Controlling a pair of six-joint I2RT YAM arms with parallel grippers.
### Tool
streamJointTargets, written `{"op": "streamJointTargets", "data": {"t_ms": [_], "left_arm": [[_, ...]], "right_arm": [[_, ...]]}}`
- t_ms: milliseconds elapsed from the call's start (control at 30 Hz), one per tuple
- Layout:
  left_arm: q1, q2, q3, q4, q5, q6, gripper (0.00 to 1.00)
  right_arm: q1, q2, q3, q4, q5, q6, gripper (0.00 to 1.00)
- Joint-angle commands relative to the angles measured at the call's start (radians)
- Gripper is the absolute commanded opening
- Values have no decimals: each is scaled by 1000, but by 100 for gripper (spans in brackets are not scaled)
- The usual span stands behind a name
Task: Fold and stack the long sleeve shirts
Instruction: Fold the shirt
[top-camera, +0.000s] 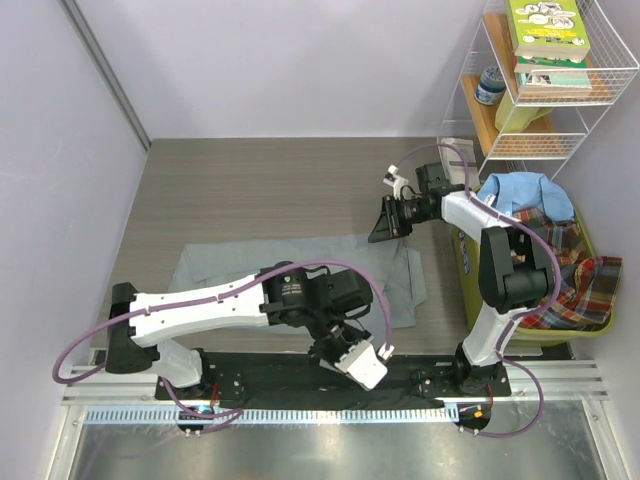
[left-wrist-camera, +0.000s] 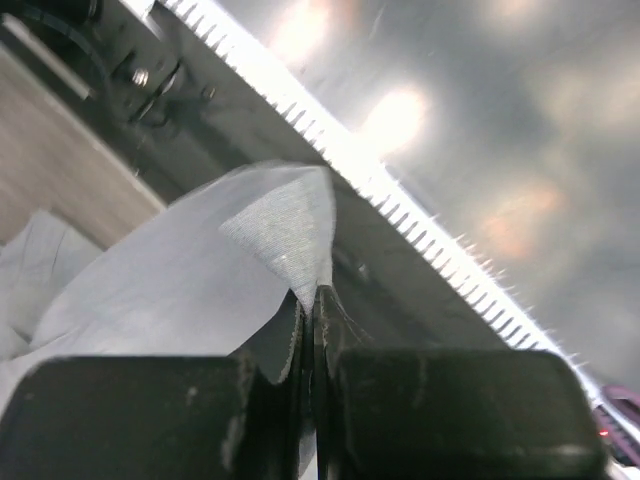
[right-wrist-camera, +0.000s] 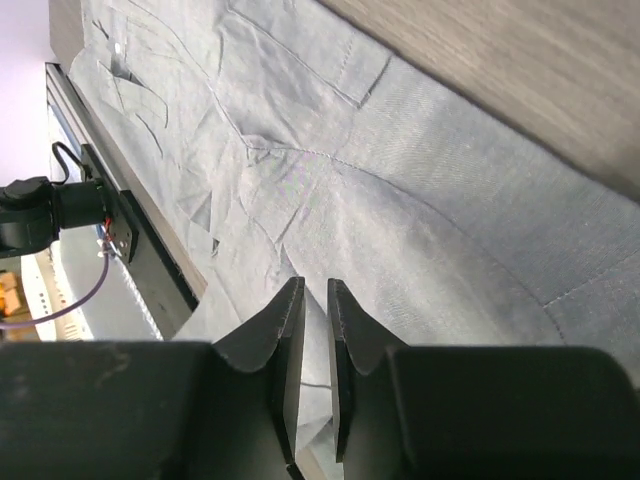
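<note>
The sleeve's end (left-wrist-camera: 285, 222) in my left gripper is hanging over the black rail. Next, I swing it back and put it down over the shirt's end (top-camera: 208, 262) away from the bin.
A plain grey long sleeve shirt (top-camera: 230, 262) lies spread flat across the middle of the wooden table. My left gripper (top-camera: 322, 352) is at the shirt's near edge by the black rail. It is shut on a peak of the grey cloth (left-wrist-camera: 290, 230), pinched between its fingers. My right gripper (top-camera: 377, 233) hovers over the shirt's right part (right-wrist-camera: 400, 150). Its jaws stand almost together with a narrow gap and nothing between them. A light blue shirt (top-camera: 520, 190) and a red-green plaid shirt (top-camera: 580, 275) lie in a bin at the right.
The green bin (top-camera: 462, 262) stands at the table's right edge beside the right arm. A white wire shelf (top-camera: 600, 110) with books (top-camera: 545, 30) stands at the back right. A black rail (top-camera: 260, 378) and toothed metal strip (left-wrist-camera: 420, 215) run along the near edge.
</note>
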Motion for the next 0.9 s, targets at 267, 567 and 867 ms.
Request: {"op": "streamJointTargets", "data": {"t_ms": [267,567,867], "left_arm": [[-87,69,128,3,-99,-342,0],[24,-46,-16,76,22,-297,0],[5,-198,-72,23,175,-216,0]], "right_arm": [[86,-55,17,-76,5,-108,21],[83,3,86,-82,111,-149,20],[56,111,157,-82,223,-175,20]]}}
